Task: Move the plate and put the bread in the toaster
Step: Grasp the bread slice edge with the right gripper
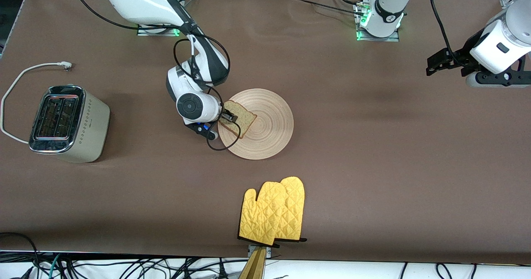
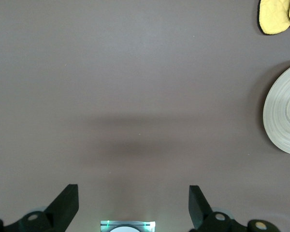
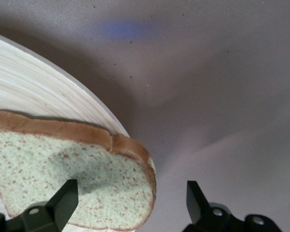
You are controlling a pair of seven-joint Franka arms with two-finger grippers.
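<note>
My gripper will carry the bread (image 1: 242, 119) by its crust corner (image 3: 141, 162), and the fingers will have room to close on both faces there because that corner sticks out past the plate's rim.
The pale wooden plate (image 1: 265, 125) lies mid-table with the bread (image 1: 239, 120) on its edge toward the right arm's end. My right gripper (image 1: 229, 117) is down at that edge and open. In the right wrist view the right gripper (image 3: 130, 203) has one finger over the bread (image 3: 87, 179) and the other over bare table, off the plate (image 3: 38, 92); the slice's crust corner sits between them. The cream toaster (image 1: 68, 123) stands at the right arm's end of the table. My left gripper (image 1: 436, 65) waits open over bare table at the left arm's end, and the left wrist view shows the left gripper (image 2: 134, 203) holding nothing.
A pair of yellow oven mitts (image 1: 274, 212) lies near the table edge closest to the front camera, nearer than the plate. The toaster's white cord (image 1: 25, 73) loops on the table beside it. The left wrist view shows the plate's rim (image 2: 285, 113) and the mitts (image 2: 275, 17).
</note>
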